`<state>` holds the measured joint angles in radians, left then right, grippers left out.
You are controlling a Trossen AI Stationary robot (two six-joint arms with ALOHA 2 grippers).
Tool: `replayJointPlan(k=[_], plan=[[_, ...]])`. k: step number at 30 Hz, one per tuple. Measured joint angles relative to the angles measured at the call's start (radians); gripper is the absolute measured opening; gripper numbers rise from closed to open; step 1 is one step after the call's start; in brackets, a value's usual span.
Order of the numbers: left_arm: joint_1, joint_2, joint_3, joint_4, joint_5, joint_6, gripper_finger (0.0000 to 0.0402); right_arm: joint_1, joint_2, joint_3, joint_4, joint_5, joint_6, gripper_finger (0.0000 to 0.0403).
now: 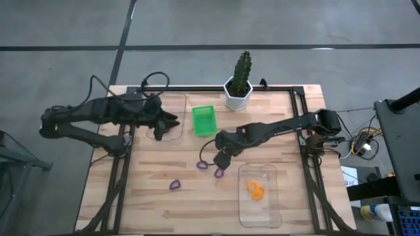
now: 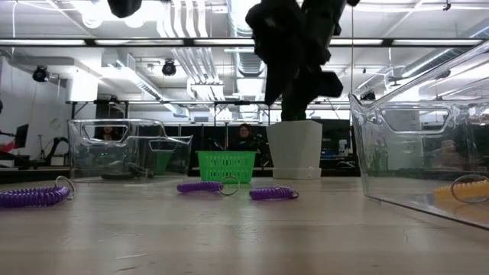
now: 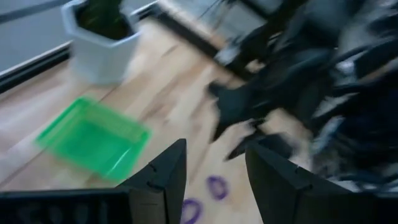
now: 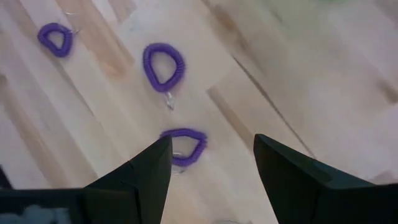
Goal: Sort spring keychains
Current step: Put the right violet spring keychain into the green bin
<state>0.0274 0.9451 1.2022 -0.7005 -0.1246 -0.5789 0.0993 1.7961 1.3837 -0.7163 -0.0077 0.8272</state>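
Note:
The nearest purple keychain will come up by itself when the robot lifts it, since a strip of wood lies between it and the neighbour keychain's ring.
Three purple spring keychains lie flat on the table: two close together and one farther left. Orange keychains lie in the near clear tray. My right gripper hangs open just above the two close purple ones; its wrist view shows one keychain between the fingertips' line and another beyond. My left gripper is open, raised over the far clear tray. In the low view, all three purple keychains rest on the wood.
A small green bin stands between the far tray and a white pot with a cactus at the far edge. Something dark lies in the far tray. Bare wood stretches along the near left of the table.

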Motion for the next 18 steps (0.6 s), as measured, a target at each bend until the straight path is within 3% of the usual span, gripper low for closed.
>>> replayJointPlan(k=[10,18], plan=[[-0.042,-0.009,0.000,0.064,0.000,0.042,0.0156,-0.001,0.156,0.036,-0.017,-0.105,-0.070,0.0219],[-0.042,-0.015,0.000,0.064,0.000,0.043,0.0156,0.015,0.305,0.182,-0.082,-0.104,-0.157,0.0219]])
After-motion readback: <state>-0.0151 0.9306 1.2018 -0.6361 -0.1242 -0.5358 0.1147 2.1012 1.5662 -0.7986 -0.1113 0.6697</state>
